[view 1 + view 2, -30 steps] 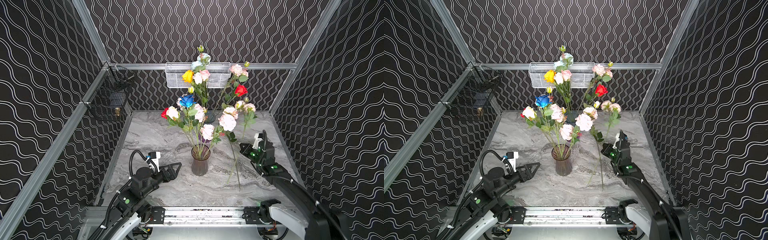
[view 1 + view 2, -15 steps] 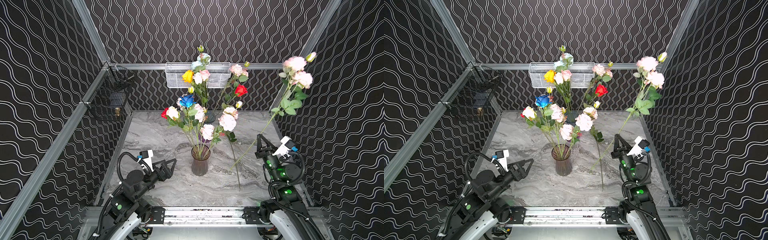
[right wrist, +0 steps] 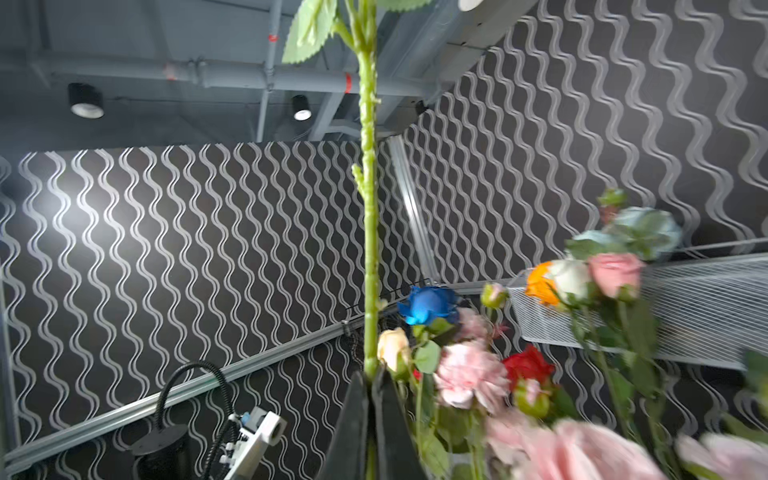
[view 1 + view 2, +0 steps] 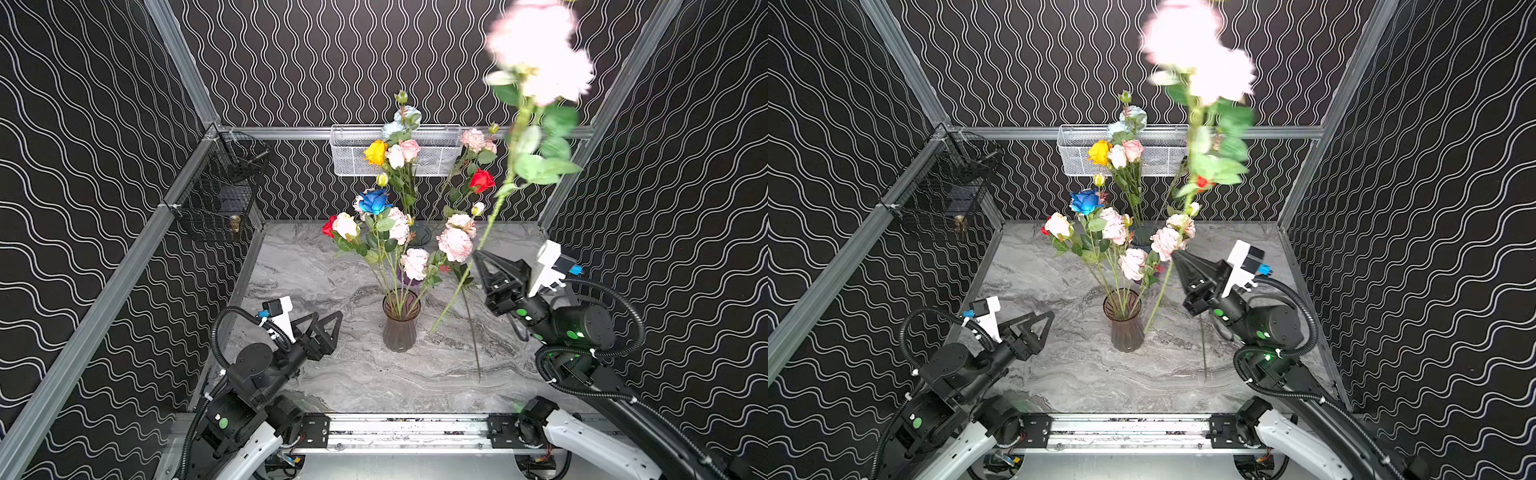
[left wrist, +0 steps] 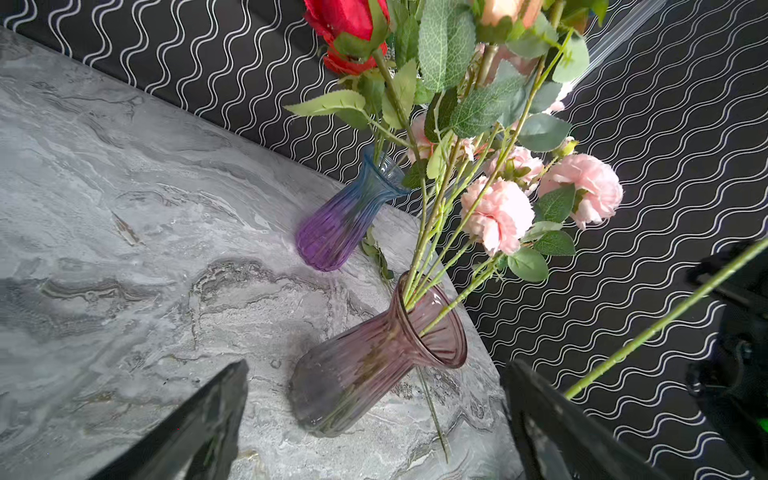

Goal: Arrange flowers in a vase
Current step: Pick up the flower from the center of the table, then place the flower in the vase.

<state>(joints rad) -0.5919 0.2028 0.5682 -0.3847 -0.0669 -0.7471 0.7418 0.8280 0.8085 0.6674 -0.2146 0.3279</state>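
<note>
The spray's lower stem end (image 4: 435, 328) points down at a slant toward the pink vase's opening (image 4: 406, 304), so my right gripper keeps guiding it in until the stem stands inside.
A smoky pink glass vase (image 4: 401, 322) (image 4: 1125, 322) (image 5: 374, 361) stands mid-table and holds several flowers (image 4: 376, 201): blue, cream, red and pale pink blooms. My right gripper (image 4: 478, 255) (image 4: 1177, 255) (image 3: 370, 376) is shut on the green stem (image 3: 369, 208) of a pale pink flower spray. Its blurred blooms (image 4: 540, 50) (image 4: 1200, 45) hang high above. The stem's lower end (image 4: 434, 330) hangs just right of the vase. My left gripper (image 4: 330, 316) (image 4: 1043, 316) (image 5: 378, 365) stands open and empty, left of the vase.
A blue-purple vase (image 5: 345, 220) with more flowers (image 4: 376, 153) stands behind. A thin stem (image 4: 471, 332) lies on the marble right of the pink vase. A white mesh basket (image 4: 353, 153) hangs on the back wall. On the left wall hangs a black wire basket (image 4: 216, 195).
My right gripper has lifted the pale pink spray off the table and swung it upright, blooms rising toward the camera. The left arm has drawn back a little, still open.
</note>
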